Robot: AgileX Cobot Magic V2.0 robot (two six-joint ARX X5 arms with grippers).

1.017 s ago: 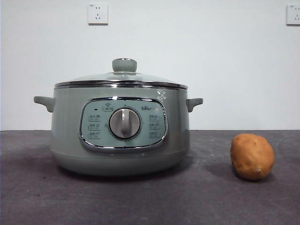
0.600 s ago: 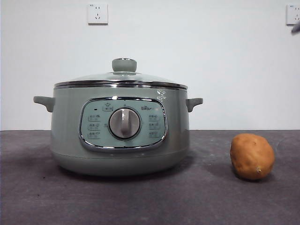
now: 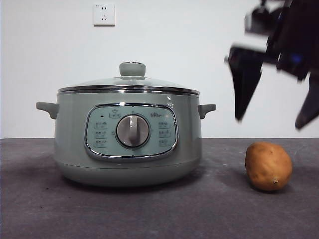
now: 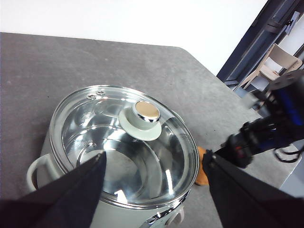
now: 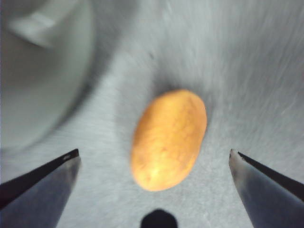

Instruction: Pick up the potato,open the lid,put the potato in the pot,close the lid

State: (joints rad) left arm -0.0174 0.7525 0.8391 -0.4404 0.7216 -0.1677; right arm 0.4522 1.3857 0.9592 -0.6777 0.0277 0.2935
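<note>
The orange-brown potato [image 3: 268, 166] is much shorter than the pot's side [image 3: 189, 133], so the potato should come to rest below the pot's rim when I lower it in.
The orange-brown potato [image 3: 268, 166] lies on the dark table to the right of the sage-green pot [image 3: 127, 137]. The glass lid [image 3: 128, 82] with its green knob sits shut on the pot. My right gripper [image 3: 271, 119] is open and hangs in the air just above the potato; in the right wrist view the potato [image 5: 168, 138] lies between and beyond its spread jaws [image 5: 154, 159]. My left gripper [image 4: 154, 164] is open and empty above the pot, over the lid [image 4: 126, 142]. A sliver of the potato [image 4: 201, 167] shows past the pot's rim.
The dark grey table [image 3: 159, 209] runs to a white wall with a power socket [image 3: 103, 14]. The pot's side handle [image 3: 206, 109] juts toward the potato. In the left wrist view the right arm [image 4: 266, 128] shows at the table's corner, with a chair [image 4: 275, 66] beyond.
My right arm has come down into the front view from the upper right and now hangs above the potato. The pot, the lid and the potato have not moved.
</note>
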